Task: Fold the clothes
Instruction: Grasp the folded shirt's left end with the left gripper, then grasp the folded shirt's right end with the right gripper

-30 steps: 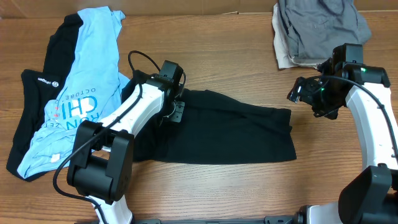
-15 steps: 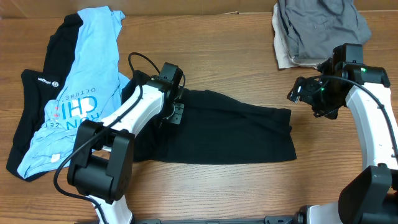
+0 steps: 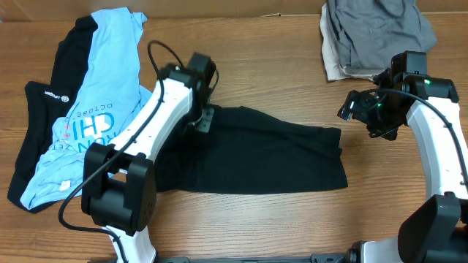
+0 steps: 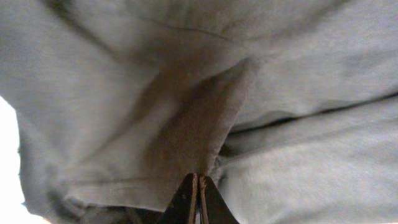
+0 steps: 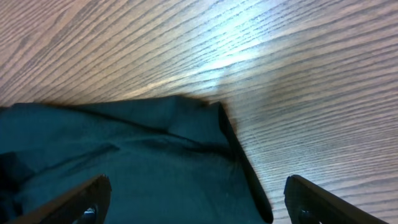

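My left gripper is holding the black shirt's bunched end (image 3: pixel 167 172), which crowds the light-blue tee. It should let go, and my right gripper should pull the shirt clear by its opposite corner (image 3: pixel 334 136).
The clothes lie across the table. A plain black shirt (image 3: pixel 256 157) is spread flat in the middle. My left gripper (image 3: pixel 204 121) is at its upper left edge, shut on a pinched fold of the cloth. In the left wrist view the jaws (image 4: pixel 199 186) meet tightly with washed-out fabric (image 4: pixel 205 118) bunched ahead of them. My right gripper (image 3: pixel 355 108) hovers open just right of the shirt's upper right corner. From the right wrist, that corner (image 5: pixel 143 162) lies between the wide-apart fingers (image 5: pixel 68 199), with the gripper (image 5: pixel 196 205) over the cloth's edge.
A light-blue printed tee (image 3: pixel 99 102) lies over a black garment with a white logo (image 3: pixel 40 109) at the left. A grey pile of cloth (image 3: pixel 373 33) sits at the back right corner. Bare wood table (image 3: pixel 292 80) shows behind the shirt.
My left gripper has closed on the shirt's edge and risen slightly, drawing the cloth with it. The right arm has not moved.
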Robot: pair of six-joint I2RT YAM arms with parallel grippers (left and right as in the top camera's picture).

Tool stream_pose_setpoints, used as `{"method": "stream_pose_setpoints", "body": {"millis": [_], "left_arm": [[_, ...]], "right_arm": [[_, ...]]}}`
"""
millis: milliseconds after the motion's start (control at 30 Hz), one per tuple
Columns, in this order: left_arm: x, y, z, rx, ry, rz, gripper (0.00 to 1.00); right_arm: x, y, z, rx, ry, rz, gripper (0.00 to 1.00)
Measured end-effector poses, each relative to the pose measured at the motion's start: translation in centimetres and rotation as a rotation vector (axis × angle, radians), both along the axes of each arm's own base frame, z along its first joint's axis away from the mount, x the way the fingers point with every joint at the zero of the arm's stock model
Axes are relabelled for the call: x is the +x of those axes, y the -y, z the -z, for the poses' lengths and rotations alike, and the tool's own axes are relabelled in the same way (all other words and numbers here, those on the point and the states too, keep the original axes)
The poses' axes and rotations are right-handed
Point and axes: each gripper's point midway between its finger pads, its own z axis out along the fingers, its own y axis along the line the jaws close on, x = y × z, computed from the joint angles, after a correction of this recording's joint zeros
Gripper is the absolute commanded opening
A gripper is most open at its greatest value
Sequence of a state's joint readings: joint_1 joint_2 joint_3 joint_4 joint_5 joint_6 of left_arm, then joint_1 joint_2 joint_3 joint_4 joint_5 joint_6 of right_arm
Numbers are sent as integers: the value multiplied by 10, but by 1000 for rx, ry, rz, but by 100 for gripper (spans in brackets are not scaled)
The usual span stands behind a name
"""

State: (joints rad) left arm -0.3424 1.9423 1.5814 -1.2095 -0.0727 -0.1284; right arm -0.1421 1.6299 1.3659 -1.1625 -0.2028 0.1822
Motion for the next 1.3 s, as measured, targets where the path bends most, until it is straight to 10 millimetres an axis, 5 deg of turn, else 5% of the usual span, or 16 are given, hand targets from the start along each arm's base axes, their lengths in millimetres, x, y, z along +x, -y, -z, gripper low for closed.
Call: {"method": "stream_pose_setpoints", "body": {"millis": [100, 533, 967, 1133, 1300], "left_arm": [[-1, -1, -13, 6, -9, 0, 4], [-60, -15, -18, 54, -255, -4, 4], [-114, -23, 48, 92, -398, 18, 5], [-125, -26, 58, 97, -421, 13, 71], [-116, -23, 62, 82, -384, 2, 80]], "right_arm": [[0, 0, 0, 0, 0, 0, 92], [-1, 0, 2, 0, -5, -3, 92], [-20, -3, 33, 6, -71, -25, 93], [-29, -6, 50, 22, -97, -28, 88], [-31, -13, 54, 54, -98, -49, 79]]}}
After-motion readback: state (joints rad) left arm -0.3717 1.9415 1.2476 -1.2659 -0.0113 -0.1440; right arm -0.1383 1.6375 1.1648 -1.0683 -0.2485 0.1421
